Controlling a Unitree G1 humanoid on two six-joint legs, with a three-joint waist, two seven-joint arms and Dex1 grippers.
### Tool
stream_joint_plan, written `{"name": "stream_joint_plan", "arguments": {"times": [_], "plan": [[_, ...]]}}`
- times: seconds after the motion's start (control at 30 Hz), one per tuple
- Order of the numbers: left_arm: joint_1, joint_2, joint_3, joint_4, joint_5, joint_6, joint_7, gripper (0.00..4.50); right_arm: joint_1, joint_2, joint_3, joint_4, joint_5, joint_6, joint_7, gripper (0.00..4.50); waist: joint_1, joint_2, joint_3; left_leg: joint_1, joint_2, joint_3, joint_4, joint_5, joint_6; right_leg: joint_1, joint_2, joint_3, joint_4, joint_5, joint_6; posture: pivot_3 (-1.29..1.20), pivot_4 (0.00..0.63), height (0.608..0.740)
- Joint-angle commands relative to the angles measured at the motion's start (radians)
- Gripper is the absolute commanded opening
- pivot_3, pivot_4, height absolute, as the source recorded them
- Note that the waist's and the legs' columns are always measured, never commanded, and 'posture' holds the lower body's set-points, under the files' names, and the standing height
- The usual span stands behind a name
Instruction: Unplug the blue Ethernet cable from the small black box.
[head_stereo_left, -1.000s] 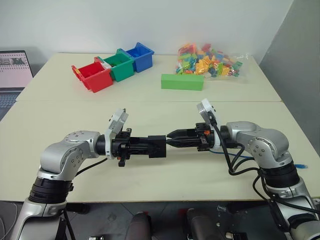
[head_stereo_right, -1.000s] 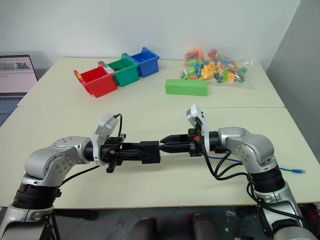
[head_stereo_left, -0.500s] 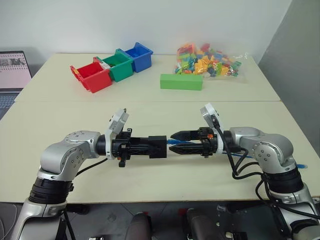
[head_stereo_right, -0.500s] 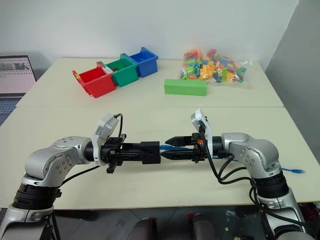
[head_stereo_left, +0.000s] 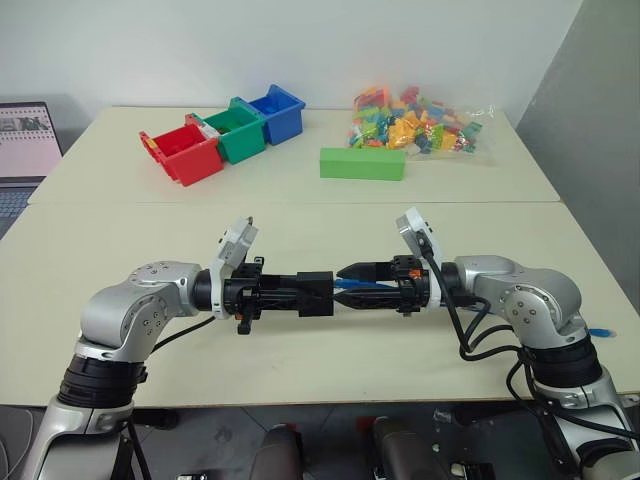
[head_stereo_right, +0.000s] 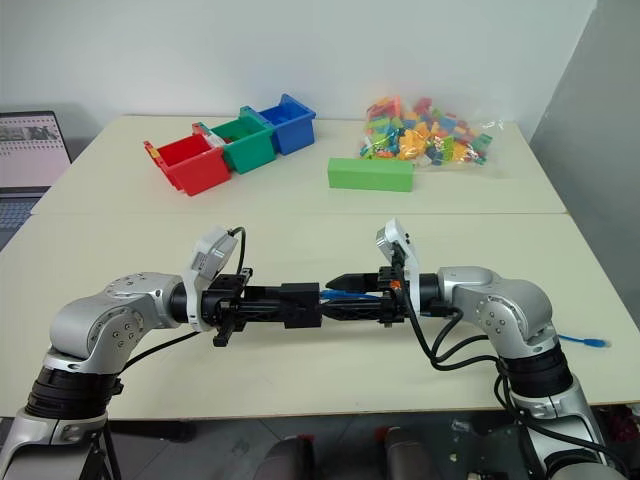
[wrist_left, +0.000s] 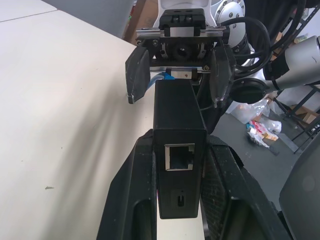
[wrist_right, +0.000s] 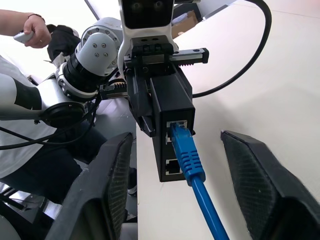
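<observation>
I expect the blue Ethernet cable (wrist_right: 189, 160) to come free when I pull it back, because the plug is in line with the box's socket (wrist_right: 176, 127).
My left gripper (head_stereo_left: 303, 293) is shut on the small black box (head_stereo_left: 317, 292), holding it level above the table with its socket side toward my right arm. The blue Ethernet cable (wrist_right: 188, 156) is plugged into a socket of the box (wrist_right: 172, 105). My right gripper (head_stereo_left: 345, 284) is open, one finger (wrist_right: 107, 185) on each side of the plug and clear of it. The cable runs back under my right arm, and its far end (head_stereo_left: 600, 331) lies at the table's right edge. The left wrist view shows the box (wrist_left: 177, 120) between my left fingers, with an empty socket facing the camera.
Red (head_stereo_left: 185, 153), green (head_stereo_left: 235, 133) and blue (head_stereo_left: 275, 112) bins stand at the back left. A green block (head_stereo_left: 362, 163) and a bag of coloured bricks (head_stereo_left: 415, 120) lie at the back. A laptop (head_stereo_left: 25, 140) sits far left. A person's hand (wrist_right: 30, 32) shows beyond my left arm.
My right gripper's fingers have parted from a shut tip, and the blue plug now shows between them. The left gripper and the box have stayed put.
</observation>
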Motion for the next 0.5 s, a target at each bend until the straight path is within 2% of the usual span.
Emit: {"name": "stream_joint_plan", "arguments": {"times": [0.03,0.27,0.5], "plan": [[0.000,0.000,0.016,-0.036,-0.022,-0.009,-0.006,0.79,-0.019,-0.001,-0.015,-0.015,0.016,-0.001,0.006,1.76,0.000,0.000,0.000,0.000,0.000,0.000,0.000,0.000,0.000,0.000,0.000,0.000,0.000,0.000,0.000,0.00,0.150,0.740],[0.004,-0.002,0.017,-0.037,-0.023,-0.009,-0.006,0.79,-0.022,-0.021,-0.004,-0.017,0.008,-0.005,0.028,0.15,0.000,0.000,0.000,0.000,0.000,0.000,0.000,0.000,0.000,0.000,0.000,0.000,0.000,0.000,0.000,0.00,0.150,0.740],[0.011,0.000,0.013,-0.044,-0.024,-0.009,-0.018,0.79,-0.038,-0.029,0.000,-0.007,0.014,0.009,0.044,0.06,0.000,0.000,0.000,0.000,0.000,0.000,0.000,0.000,0.000,0.000,0.000,0.000,0.000,0.000,0.000,0.00,0.150,0.740]]}}
